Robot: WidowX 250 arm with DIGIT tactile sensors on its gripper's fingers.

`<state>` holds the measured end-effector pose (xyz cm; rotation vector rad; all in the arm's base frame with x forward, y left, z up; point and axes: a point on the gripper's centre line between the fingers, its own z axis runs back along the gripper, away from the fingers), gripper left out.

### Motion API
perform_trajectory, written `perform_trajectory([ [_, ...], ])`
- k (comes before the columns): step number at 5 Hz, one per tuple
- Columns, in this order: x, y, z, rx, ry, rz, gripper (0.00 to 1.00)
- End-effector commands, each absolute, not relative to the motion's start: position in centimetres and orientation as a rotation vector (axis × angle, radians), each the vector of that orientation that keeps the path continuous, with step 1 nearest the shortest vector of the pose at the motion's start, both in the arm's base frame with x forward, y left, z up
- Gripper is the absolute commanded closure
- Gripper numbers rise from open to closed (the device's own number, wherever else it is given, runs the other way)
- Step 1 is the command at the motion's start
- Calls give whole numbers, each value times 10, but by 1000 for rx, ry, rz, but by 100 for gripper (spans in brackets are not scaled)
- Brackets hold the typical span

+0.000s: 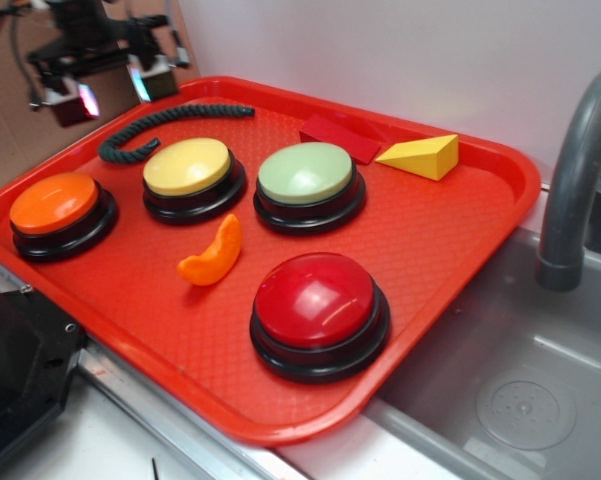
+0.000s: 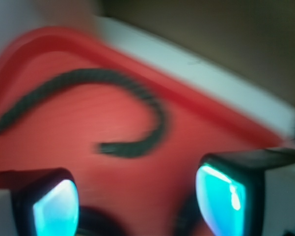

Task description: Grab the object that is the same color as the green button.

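The dark green rope's curled end is ahead of the robot gripper's open fingers, so the robot should move them over the rope's bend and go down before closing them.
A dark green twisted rope piece lies curved on the red tray at its far left, behind the yellow button. In the wrist view the rope arcs across the tray floor ahead of my fingers. The pale green domed button sits on its black base mid-tray. My gripper hovers above the tray's far left corner, a little left of the rope. It is open, both cyan-lit pads wide apart with tray and parts of the black button bases between them.
On the tray also stand an orange button, a yellow button and a larger red button. An orange crescent, a yellow wedge and a flat red block lie there. A grey faucet and sink are at the right.
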<state>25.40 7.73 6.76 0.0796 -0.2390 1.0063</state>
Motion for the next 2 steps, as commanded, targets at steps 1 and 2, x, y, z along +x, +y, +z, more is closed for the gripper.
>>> perform_trajectory([
  [1, 269, 79, 75, 90, -283, 1070, 0],
  [2, 247, 100, 82, -19, -362, 1121, 0],
])
